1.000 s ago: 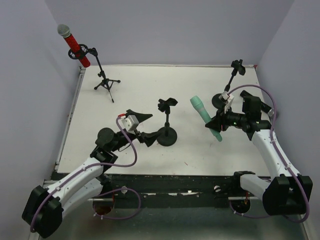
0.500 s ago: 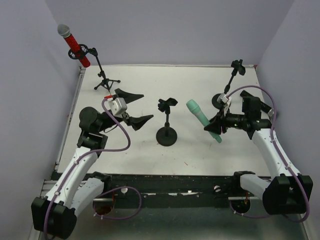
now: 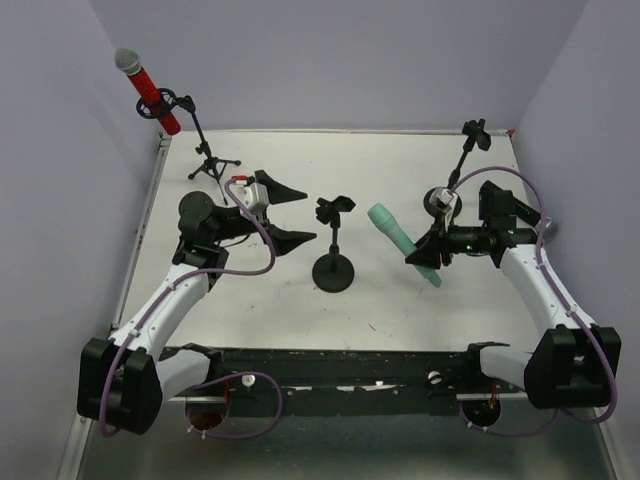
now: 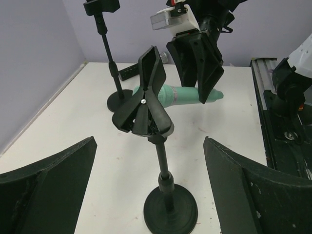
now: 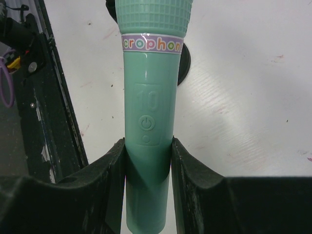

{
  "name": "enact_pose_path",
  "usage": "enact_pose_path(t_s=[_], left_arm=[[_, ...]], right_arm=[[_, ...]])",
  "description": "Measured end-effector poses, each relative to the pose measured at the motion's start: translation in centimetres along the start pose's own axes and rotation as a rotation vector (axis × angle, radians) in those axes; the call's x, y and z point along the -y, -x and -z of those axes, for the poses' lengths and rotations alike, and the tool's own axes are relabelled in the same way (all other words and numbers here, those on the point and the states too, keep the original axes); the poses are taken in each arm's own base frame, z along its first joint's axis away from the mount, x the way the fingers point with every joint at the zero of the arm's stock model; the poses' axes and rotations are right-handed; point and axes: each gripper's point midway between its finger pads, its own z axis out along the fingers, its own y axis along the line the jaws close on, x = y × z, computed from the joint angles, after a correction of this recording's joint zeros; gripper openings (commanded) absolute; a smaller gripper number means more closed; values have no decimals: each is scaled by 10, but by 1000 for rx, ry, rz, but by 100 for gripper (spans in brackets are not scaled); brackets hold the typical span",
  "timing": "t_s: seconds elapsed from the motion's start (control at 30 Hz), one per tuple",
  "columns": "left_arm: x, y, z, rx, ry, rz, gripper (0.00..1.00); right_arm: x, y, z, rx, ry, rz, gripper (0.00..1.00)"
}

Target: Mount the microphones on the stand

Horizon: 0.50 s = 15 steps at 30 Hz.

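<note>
My right gripper is about to push the mint-green microphone into the middle stand's empty clip (image 3: 335, 209), which stands unsupported. My left gripper should first hold the clip's back (image 4: 142, 119) still.
My right gripper (image 3: 428, 248) is shut on the mint-green microphone (image 3: 402, 243), held tilted above the table just right of the middle stand (image 3: 334, 268). The wrist view shows its body (image 5: 148, 122) clamped between my fingers. The middle stand's black clip (image 4: 144, 100) is empty; its round base (image 4: 170, 213) stands on the table, right of my open left fingers. My left gripper (image 3: 288, 213) is open and empty, left of that stand. The red microphone (image 3: 148, 88) with grey mesh head sits in the clip of the tripod stand (image 3: 208, 160) at the far left. The black microphone lies at the far right, partly hidden behind my right arm.
A third stand (image 3: 455, 175) with an empty clip is at the far right, behind my right arm. It also shows in the left wrist view (image 4: 113, 68). Purple walls close the table on three sides. A black rail (image 3: 330, 365) runs along the near edge.
My left gripper has risen and swung left and back, open wide to face the middle stand. My right gripper has carried the mint-green microphone slightly left toward that stand.
</note>
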Motion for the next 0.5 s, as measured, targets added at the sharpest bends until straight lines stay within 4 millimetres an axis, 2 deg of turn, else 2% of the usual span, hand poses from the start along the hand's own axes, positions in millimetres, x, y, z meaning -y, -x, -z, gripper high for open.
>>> enact_pose_path(t_s=[0.27, 0.5], left_arm=[[-22, 2, -14, 38, -11, 23, 98], [-28, -2, -23, 93, -56, 94, 92]], right_arm=[[1, -4, -2, -13, 12, -11, 12], [2, -7, -3, -20, 16, -21, 12]])
